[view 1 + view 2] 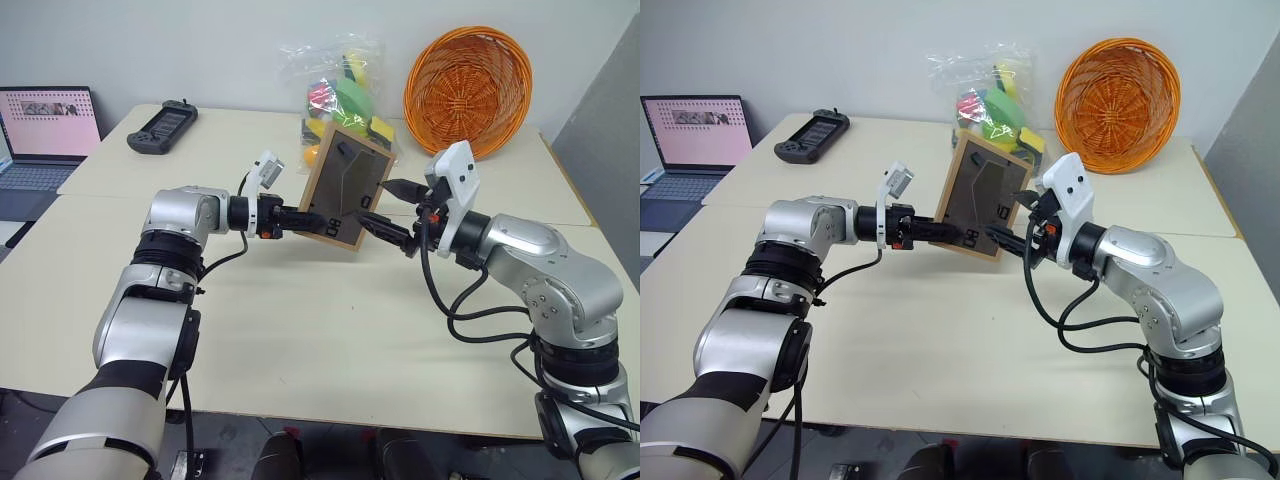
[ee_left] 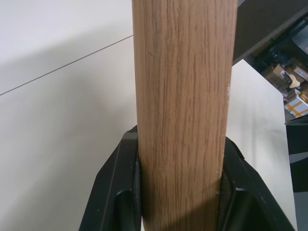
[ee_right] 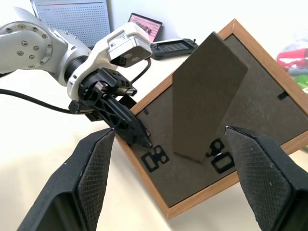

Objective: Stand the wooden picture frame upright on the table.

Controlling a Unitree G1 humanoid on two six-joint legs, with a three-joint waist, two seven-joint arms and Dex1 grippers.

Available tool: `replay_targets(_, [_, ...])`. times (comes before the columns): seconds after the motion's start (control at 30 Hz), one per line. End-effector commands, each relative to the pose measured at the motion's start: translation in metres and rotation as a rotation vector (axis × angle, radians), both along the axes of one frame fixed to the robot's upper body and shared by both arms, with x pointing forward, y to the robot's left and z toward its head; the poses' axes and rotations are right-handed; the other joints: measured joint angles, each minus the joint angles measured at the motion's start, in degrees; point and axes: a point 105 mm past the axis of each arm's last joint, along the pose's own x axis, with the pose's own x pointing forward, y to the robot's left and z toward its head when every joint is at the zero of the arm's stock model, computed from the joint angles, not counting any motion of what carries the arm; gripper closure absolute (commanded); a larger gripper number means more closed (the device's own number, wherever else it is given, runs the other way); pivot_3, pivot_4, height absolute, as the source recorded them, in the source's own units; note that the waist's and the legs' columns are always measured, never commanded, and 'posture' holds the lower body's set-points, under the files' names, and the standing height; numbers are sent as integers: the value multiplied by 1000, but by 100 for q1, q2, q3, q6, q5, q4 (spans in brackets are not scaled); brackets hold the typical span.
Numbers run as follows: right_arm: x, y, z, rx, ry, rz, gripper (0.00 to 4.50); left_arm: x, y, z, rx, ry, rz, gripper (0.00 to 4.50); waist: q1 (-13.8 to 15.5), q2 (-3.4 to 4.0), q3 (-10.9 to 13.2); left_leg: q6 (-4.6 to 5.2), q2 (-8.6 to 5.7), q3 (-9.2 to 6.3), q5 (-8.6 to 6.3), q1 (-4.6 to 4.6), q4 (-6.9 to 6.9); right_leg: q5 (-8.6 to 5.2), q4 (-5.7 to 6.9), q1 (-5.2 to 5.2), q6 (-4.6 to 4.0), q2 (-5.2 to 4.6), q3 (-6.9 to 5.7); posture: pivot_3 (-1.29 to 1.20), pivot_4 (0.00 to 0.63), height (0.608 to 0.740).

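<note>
I should move my right gripper back from the fold-out stand (image 1: 356,180) and grab the frame's free side edge (image 1: 389,168), because the stand already sticks out from the frame's back panel.
The wooden picture frame (image 1: 345,185) is tilted over the middle of the table (image 1: 320,340), with its dark back panel facing me. Its fold-out stand (image 3: 207,96) sticks out from that back. My left gripper (image 1: 310,220) is shut on the frame's lower left edge, and its black fingers (image 2: 122,183) press both sides of the light wood (image 2: 183,96). My right gripper (image 1: 375,203) stands open just right of the frame, its wide pads (image 3: 96,173) short of it with nothing between them. The photo face is hidden. The lowest corner is clear of the table.
Leaning on the wall at the back right is an orange wicker basket (image 1: 468,88). A clear bag of colourful items (image 1: 345,95) stands right behind the frame. A black handheld console (image 1: 162,127) lies back left, and an open laptop (image 1: 45,135) is at the far left.
</note>
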Motion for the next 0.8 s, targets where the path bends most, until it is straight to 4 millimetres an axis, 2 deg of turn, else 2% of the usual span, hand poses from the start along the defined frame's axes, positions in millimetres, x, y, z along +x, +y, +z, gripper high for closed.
replay_targets(0.03, [9,-14,2,-168,-193,-90,620,-8,-8,38,-99,-31,-57,3205,3,0,0,0,0,0,0,0,0,0,0,0,0,0,-1,0,150,740])
replay_targets(0.13, [16,-27,-7,-329,-338,-146,620,-14,-7,43,-145,46,-57,3205,2,0,0,0,-2,1,0,-1,0,-1,-3,-1,1,0,1,0,150,740])
replay_targets(0.23, [16,-53,-19,-668,-697,-182,620,-32,4,48,-187,210,-64,3205,5,-3,3,0,-2,1,0,-1,-1,-1,-3,-1,1,0,1,0,150,740])
replay_targets(0.33, [14,-66,-25,-806,-908,-150,620,-44,10,51,-224,327,-46,3205,-14,-7,6,1,-7,5,-1,-7,-2,-2,-9,-8,4,-1,8,0,150,740])
replay_targets(0.47, [18,-72,-29,-858,-1071,-134,620,-60,11,47,-235,442,-40,3205,-35,-8,6,0,-2,7,0,4,1,-2,2,-5,4,1,11,0,150,740])
replay_targets(0.57, [23,-73,-27,-817,-1114,-164,620,-70,9,39,-226,486,-55,3205,-41,-8,6,0,-1,9,2,9,8,-1,11,-3,2,1,17,0,150,740])
replay_targets(0.8, [33,-55,-23,-776,-1199,-155,620,-83,0,30,-229,511,-112,3205,-8,-8,6,-26,1,7,17,8,9,-1,13,-1,1,-3,15,0,150,740])
